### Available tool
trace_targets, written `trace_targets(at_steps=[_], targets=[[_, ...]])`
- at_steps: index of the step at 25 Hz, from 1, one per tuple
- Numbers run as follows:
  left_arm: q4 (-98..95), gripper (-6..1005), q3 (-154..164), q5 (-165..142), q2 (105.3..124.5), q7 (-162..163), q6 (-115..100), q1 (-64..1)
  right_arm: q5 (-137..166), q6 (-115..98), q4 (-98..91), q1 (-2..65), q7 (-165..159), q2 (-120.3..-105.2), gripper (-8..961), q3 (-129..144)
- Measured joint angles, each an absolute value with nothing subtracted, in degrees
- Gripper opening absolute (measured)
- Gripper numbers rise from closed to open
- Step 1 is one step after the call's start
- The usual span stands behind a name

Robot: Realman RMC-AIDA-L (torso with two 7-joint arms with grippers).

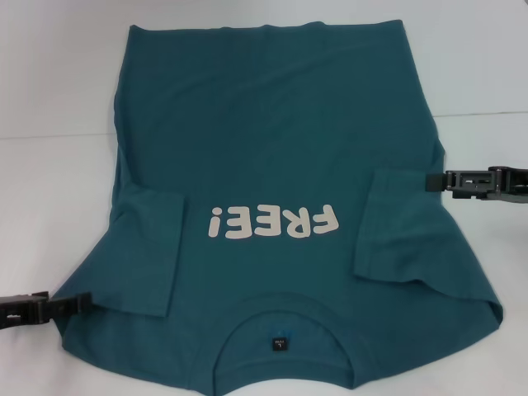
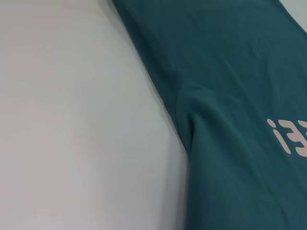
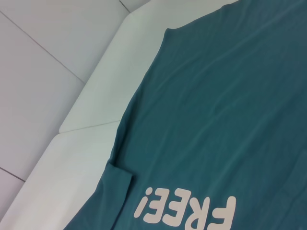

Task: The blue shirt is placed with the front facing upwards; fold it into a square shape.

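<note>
The shirt's shoulder edge at my left gripper (image 1: 74, 280) spreads out past the side of the shirt, so my left gripper should first push this edge in toward the folded sleeve (image 1: 140, 256).
The blue shirt (image 1: 272, 140) lies flat on the white table, front up, with its collar (image 1: 280, 318) nearest me and white letters "FREE!" (image 1: 274, 221) across the chest. Both short sleeves are folded inward onto the body, one at the left (image 1: 153, 247) and one at the right (image 1: 396, 227). My left gripper (image 1: 84, 303) rests at the shirt's left shoulder edge, fingers together. At the right side edge, beside the folded sleeve, my right gripper (image 1: 429, 180) is fully open. Neither pinches cloth. The wrist views show the shirt (image 2: 240, 96) (image 3: 230, 120) without fingers.
The white table (image 1: 49, 165) shows bare on both sides of the shirt and behind its hem. A seam line crosses the table (image 3: 86, 96) on both sides of the shirt, nearer than its far corners. The collar end reaches the near edge of the head view.
</note>
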State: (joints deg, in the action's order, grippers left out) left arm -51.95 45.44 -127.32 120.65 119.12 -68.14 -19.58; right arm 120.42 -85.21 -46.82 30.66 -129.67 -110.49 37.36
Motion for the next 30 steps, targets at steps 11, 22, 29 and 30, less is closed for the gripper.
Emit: trace_targets(at_steps=[11, 22, 29, 30], targets=[[-53.53, 660, 46.92, -128.52, 122.16, 118.05, -69.45, -19.70, 120.42, -84.35, -45.26, 31.13, -129.54, -109.94, 917, 37.58], [-55.51, 383, 45.81, -128.37, 123.05, 118.15, -70.31, -19.29, 120.50, -84.56, -45.20, 31.11, -129.86, -109.86, 910, 37.56], [-55.05, 107, 45.51, -128.10, 123.26, 117.84, -69.83, -19.93, 120.50, -85.22, -45.17, 30.96, -130.00, -109.98, 906, 37.22], [-55.05, 70, 45.29, -127.94, 123.29, 117.83, -69.83, -19.95, 120.49, -85.32, -45.17, 30.84, -130.08, -109.99, 906, 37.18]])
